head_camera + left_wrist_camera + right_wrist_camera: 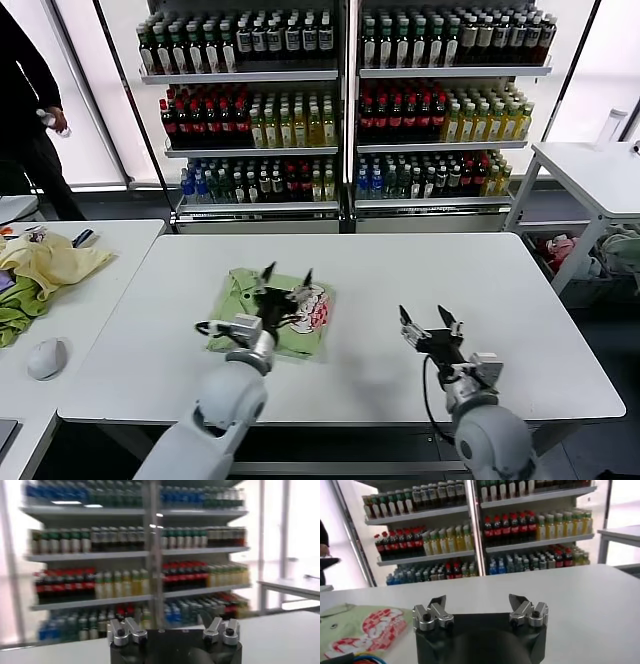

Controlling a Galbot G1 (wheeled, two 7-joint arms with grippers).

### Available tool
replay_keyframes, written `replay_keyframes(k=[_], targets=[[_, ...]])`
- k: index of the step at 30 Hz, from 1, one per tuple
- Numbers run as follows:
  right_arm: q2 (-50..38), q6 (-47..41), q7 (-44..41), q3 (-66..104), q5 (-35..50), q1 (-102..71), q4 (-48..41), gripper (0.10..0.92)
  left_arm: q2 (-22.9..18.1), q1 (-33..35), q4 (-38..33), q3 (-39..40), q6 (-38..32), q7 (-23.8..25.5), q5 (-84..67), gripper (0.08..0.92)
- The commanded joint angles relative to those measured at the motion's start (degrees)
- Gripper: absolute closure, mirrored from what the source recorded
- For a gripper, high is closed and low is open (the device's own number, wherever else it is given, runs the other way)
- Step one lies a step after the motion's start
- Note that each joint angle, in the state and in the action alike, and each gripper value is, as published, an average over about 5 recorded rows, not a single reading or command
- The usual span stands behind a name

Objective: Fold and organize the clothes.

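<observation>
I should back my left gripper away and drag the folded shirt (240, 292) inward by its patch end (321, 312) with my right gripper, because the shirt lies off the table's middle.
The light green shirt (250, 318) lies folded into a compact rectangle on the white table (400, 270), left of the middle, with its red-and-white patch (316, 308) facing up. My left gripper (287, 274) is open and empty, fingers pointing up and away, just above the shirt. My right gripper (423, 318) is open and empty over bare table to the right of the shirt. The right wrist view shows its open gripper (479, 607) and the shirt (365, 630) off to the side. The left wrist view shows its open gripper (172, 627) and no shirt.
Shelves of bottles (340, 100) stand behind the table. A side table on the left holds a pale yellow cloth (55, 262), a darker green cloth (15, 318) and a white mouse (45, 358). A person (25, 100) stands at back left. Another white table (590, 170) stands at right.
</observation>
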Motion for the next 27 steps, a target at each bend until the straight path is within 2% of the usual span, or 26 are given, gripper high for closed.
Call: replay_keyframes(k=[1,6,18,21,27], targets=[[10.0,0.2,10.1,-21.0,-1.2,19.6,-17.1,0.203,8.5,13.8,-6.8,-20.9,-4.4,-2.7,-1.3,0.204],[14.1,-1.2,13.2,-23.3,0.6,22.0,-22.6,0.203,8.0,16.2,-7.3,-22.2,-5.0,-2.9,-1.2,0.178],[18.7,-4.0,17.0,-24.3,5.1,24.4,-30.5,0.208,6.8,15.8,-6.1,-21.3,-5.3,-3.0,-1.1,0.177],[18.9,-4.5,18.4,-24.1,5.8,24.6,-31.0,0.25,6.8,15.9,-6.0,-21.2,-5.2,-3.0,-1.2,0.177],[18.3,-4.5,19.1,-23.5,6.4,24.9,-30.9,0.413,6.8,16.0,-5.9,-20.9,-5.1,-3.0,-1.2,0.177]])
